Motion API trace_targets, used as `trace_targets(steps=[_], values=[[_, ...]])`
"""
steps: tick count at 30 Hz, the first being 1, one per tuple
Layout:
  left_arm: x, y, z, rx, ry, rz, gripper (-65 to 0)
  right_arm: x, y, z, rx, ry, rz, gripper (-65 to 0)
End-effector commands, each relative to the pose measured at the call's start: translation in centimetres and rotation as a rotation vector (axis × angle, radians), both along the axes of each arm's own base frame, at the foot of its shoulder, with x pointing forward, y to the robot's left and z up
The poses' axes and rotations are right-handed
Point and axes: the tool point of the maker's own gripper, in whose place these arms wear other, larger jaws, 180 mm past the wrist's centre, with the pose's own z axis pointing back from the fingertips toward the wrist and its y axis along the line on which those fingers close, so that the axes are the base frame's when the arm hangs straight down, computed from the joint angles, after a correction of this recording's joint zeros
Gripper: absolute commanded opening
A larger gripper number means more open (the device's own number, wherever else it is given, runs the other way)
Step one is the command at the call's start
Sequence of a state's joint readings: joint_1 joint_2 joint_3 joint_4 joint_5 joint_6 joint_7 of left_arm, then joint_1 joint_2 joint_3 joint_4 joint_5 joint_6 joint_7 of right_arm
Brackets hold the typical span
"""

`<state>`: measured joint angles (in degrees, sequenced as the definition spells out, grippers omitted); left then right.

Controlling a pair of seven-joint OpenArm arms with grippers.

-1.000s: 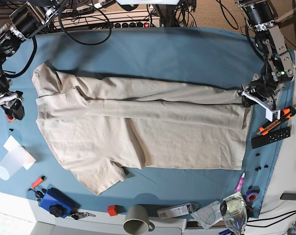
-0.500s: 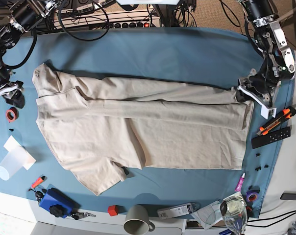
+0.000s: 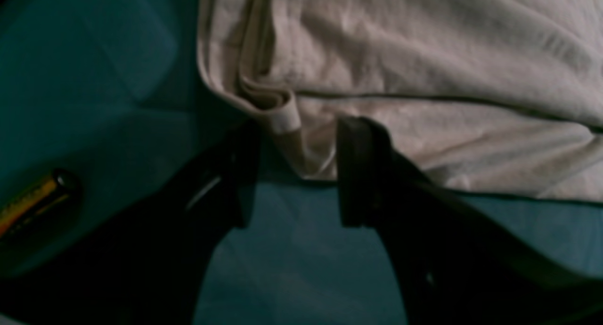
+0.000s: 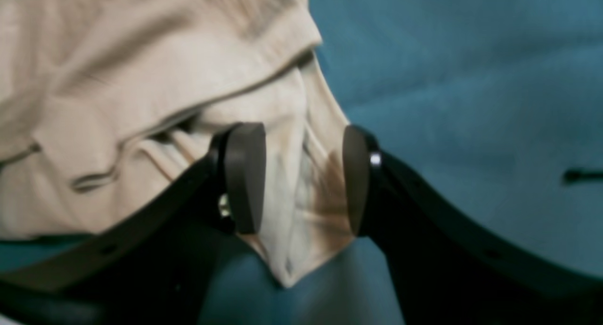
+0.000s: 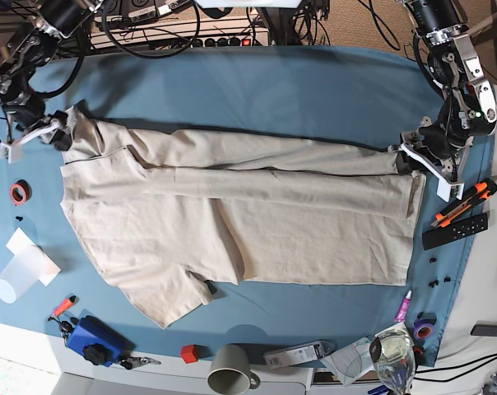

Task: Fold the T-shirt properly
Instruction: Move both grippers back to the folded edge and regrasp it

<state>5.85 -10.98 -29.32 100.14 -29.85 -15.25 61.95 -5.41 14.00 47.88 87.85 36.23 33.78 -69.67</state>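
The T-shirt's near edge (image 5: 257, 137) curves from the hem corner to the shoulder corner. My right gripper should therefore pinch the T-shirt's shoulder corner (image 5: 84, 125) and pull back together with my left gripper.
The beige T-shirt (image 5: 232, 210) lies lengthwise on the blue table cloth (image 5: 273, 90), its near long edge folded inward and its collar end on the base view's left. My left gripper (image 5: 407, 160) sits at the near hem corner on that view's right. In the left wrist view the left gripper (image 3: 297, 174) is open, its black fingers (image 3: 362, 174) straddling a rolled hem corner of the T-shirt (image 3: 424, 70). My right gripper (image 5: 59, 136) is at the near shoulder corner. The right wrist view shows the right gripper (image 4: 301, 179) open, with a pointed flap of the T-shirt (image 4: 301, 212) between its pads (image 4: 245, 174).
An orange utility knife (image 5: 462, 204) and a black remote (image 5: 454, 230) lie by the hem end. A red tape roll (image 5: 18, 192) and a plastic cup (image 5: 14, 281) lie at the left edge. A mug (image 5: 229, 370), a blue object (image 5: 92, 339) and a glass (image 5: 392, 354) line the far edge.
My right arm has swung in from the table's left edge to the shirt's near shoulder corner. The left gripper has shifted only slightly at the hem corner.
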Motion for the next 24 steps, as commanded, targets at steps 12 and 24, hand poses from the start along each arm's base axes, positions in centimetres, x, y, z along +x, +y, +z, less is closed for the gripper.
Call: trace_targets(steps=[12, 24], values=[[1.0, 0.3, 1.4, 0.012, -0.057, -0.004, -39.3, 0.0, -3.0, 1.5, -0.117, 0.023, -0.024, -37.9], [1.0, 0.4, 1.4, 0.015, -0.059, -0.003, -39.3, 0.0, -3.4, 0.9, -0.159, 0.045, -0.055, -37.9]])
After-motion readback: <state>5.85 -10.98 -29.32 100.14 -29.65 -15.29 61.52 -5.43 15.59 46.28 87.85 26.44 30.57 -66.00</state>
